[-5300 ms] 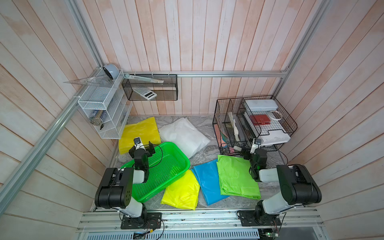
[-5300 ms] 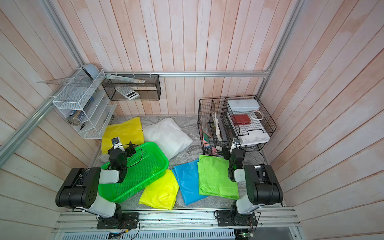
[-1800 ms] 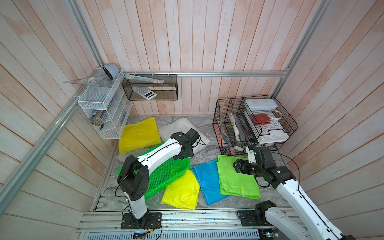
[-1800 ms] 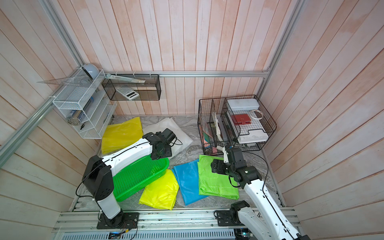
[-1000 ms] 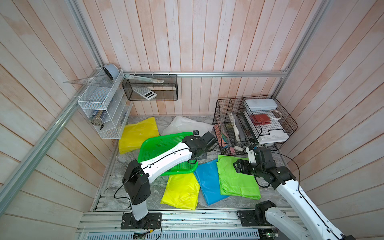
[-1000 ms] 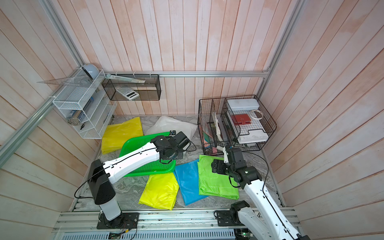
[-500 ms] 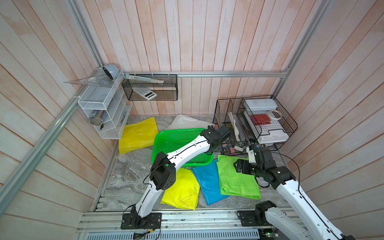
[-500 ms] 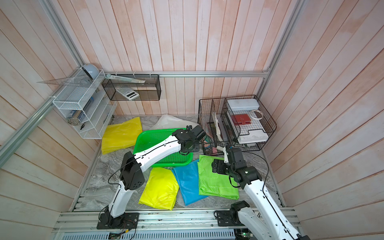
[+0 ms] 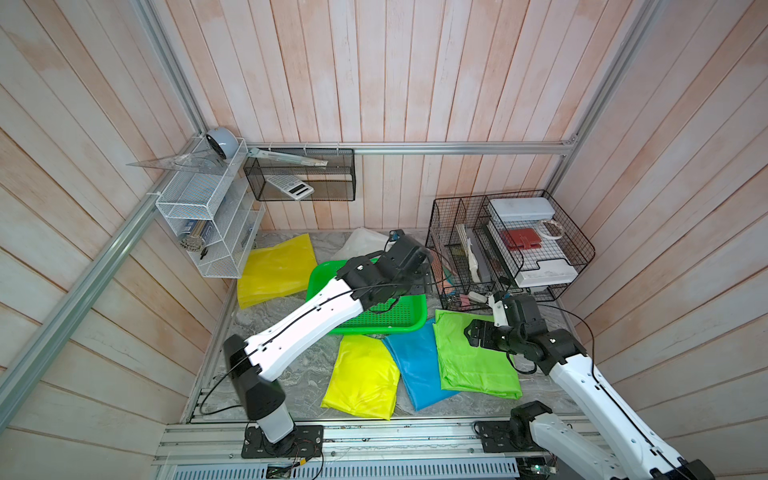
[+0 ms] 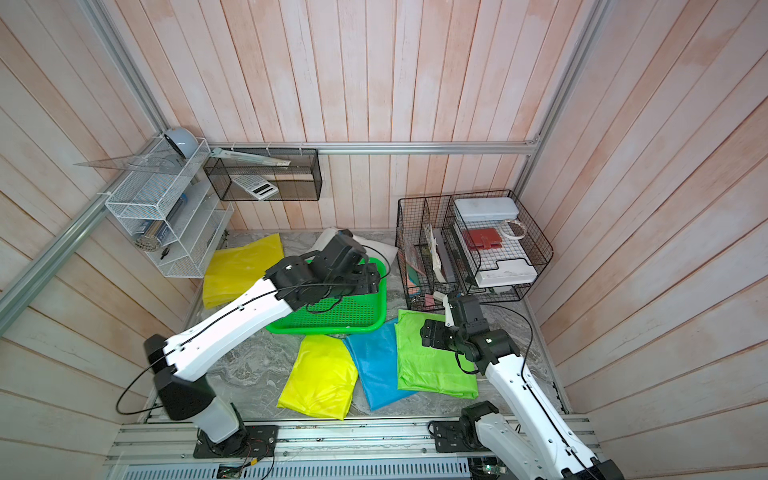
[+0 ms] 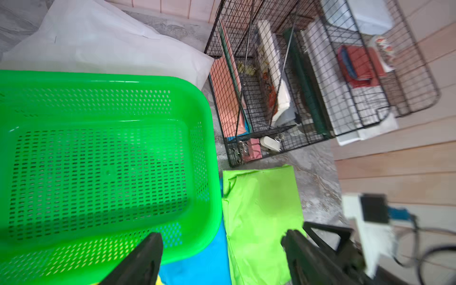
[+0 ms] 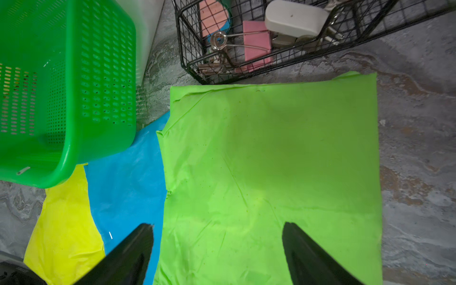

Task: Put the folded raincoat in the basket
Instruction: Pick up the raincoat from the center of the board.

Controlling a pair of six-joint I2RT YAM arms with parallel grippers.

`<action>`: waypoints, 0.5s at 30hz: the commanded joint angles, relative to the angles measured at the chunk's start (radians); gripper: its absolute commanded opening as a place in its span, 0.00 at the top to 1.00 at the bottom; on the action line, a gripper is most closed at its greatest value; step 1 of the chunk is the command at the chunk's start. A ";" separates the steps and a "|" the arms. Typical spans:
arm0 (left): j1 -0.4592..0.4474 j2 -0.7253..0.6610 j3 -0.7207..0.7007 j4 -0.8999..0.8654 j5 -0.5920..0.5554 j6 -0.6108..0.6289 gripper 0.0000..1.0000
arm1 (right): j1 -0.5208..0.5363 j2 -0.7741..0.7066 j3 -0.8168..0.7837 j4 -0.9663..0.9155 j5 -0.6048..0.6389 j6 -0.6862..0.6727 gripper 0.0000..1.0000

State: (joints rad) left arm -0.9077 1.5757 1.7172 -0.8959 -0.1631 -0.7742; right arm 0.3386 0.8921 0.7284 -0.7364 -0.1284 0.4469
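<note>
I should take the lime raincoat's outer edge [image 9: 514,380] with my right gripper, because it is hovering over the lime raincoat's flat top [image 9: 473,364], while my left gripper pulls the lime raincoat's edge next to the blue raincoat.
The green basket [image 9: 376,329] [image 10: 328,328] stands empty in the middle of the floor, its front edge over the tops of a blue raincoat [image 9: 415,365] and a yellow one [image 9: 361,378]. A lime-green folded raincoat [image 9: 473,365] [image 12: 271,160] lies flat to the right of them. My left gripper [image 9: 417,284] [image 11: 222,237] hovers open over the basket's right rim [image 11: 209,148] and holds nothing. My right gripper [image 9: 471,334] [image 12: 218,225] hangs open just above the lime raincoat's left part, with nothing between its fingers.
A black wire organiser [image 9: 498,249] full of stationery stands right behind the lime raincoat. Another yellow raincoat [image 9: 278,270] and a white one [image 9: 361,243] lie at the back. A white mesh shelf [image 9: 212,232] and a black mesh box [image 9: 303,183] hang on the walls.
My left arm has drawn the basket rightwards from the left side to the middle, then opened its jaws and let go of the rim. The right arm has stayed almost still over the lime raincoat.
</note>
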 commanded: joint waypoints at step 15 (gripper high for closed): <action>-0.291 0.032 -0.556 0.683 0.285 -0.329 0.23 | -0.387 0.089 -0.045 0.110 -0.178 0.111 0.13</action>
State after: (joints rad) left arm -1.2030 1.5597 1.1130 -0.3023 0.1196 -1.0519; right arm -0.0086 0.9562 0.7113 -0.6781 -0.1703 0.5144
